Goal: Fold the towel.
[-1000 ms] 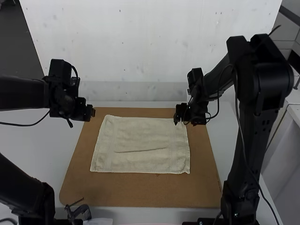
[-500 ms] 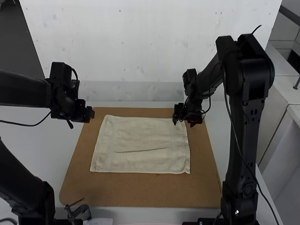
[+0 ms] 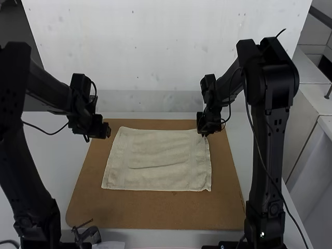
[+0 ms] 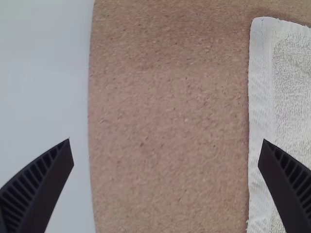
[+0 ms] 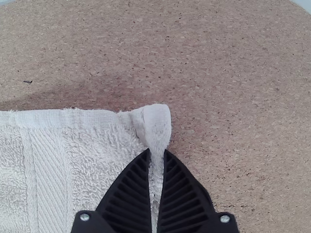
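The towel has shallow creases [image 3: 158, 166] rippling across its middle, but its far edge [image 3: 160, 129] lies spread out straight, so that edge will stay nearly straight between my grippers when I lift the corners.
In the high view a cream towel [image 3: 155, 158] lies spread on a brown board, lightly creased across its middle. My right gripper [image 3: 203, 134] is at its far right corner. The right wrist view shows that right gripper [image 5: 157, 155] shut on the towel's [image 5: 102, 145] corner, the edge pinched up between its tips. My left gripper [image 3: 109, 129] is over the board's far left part, beyond the towel's left edge. From its own wrist, the left gripper [image 4: 166, 145] is wide open with bare board between its fingers, one finger overlapping the towel's [image 4: 291, 92] hemmed border.
The brown board [image 3: 155, 212] rests on a white table [image 3: 39, 155], with a pale wall [image 3: 166, 52] behind it. A small dark clamp-like object [image 3: 88, 234] stands near the front left edge, beside the left arm's base.
The left arm has swung toward the board, its gripper slightly right and lower. My right gripper has shifted a little right at the corner and taken hold, and the towel has moved slightly.
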Controlling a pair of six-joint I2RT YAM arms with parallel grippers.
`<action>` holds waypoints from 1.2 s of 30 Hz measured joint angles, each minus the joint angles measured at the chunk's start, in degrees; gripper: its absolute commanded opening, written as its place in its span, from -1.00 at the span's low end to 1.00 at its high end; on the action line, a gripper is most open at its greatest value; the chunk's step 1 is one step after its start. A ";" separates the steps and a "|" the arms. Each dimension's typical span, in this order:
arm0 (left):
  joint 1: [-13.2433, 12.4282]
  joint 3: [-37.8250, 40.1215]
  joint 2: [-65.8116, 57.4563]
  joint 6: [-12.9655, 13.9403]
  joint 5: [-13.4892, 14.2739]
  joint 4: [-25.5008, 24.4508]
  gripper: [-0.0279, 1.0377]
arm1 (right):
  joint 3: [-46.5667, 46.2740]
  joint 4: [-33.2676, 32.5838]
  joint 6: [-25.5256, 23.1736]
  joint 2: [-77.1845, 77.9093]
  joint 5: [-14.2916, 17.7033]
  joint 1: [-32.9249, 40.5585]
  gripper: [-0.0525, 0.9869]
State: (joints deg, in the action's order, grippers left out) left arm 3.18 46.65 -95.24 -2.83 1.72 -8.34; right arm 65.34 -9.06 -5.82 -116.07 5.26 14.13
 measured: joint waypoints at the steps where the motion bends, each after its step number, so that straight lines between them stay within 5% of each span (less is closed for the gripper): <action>1: 0.42 1.51 -1.60 0.00 0.00 -0.50 0.89 | 0.00 0.00 0.00 -0.02 0.00 0.00 -0.87; 20: 6.12 21.70 -19.15 -0.24 0.81 -8.44 0.85 | 0.00 0.00 0.07 -0.02 0.00 0.00 -0.87; 24: 6.27 25.22 -22.71 -0.61 -0.31 -11.69 0.46 | 0.00 0.00 0.07 -0.02 0.00 -0.02 -0.87; 27: 6.86 26.99 -24.17 -1.33 -1.09 -13.33 -0.56 | 0.00 0.02 0.09 -0.02 0.04 0.00 -0.87; 28: 7.21 27.56 -24.61 -1.66 -1.29 -13.51 -0.69 | -0.02 0.04 0.09 -0.02 0.09 0.00 -0.87; 36: 8.57 29.33 -25.88 -2.40 -1.92 -13.75 -0.90 | -0.17 0.24 0.28 0.00 0.17 -0.02 -0.87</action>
State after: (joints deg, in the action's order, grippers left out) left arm 11.75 75.99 -121.12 -5.23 -0.21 -22.09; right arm 65.17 -8.82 -5.54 -116.07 5.43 14.11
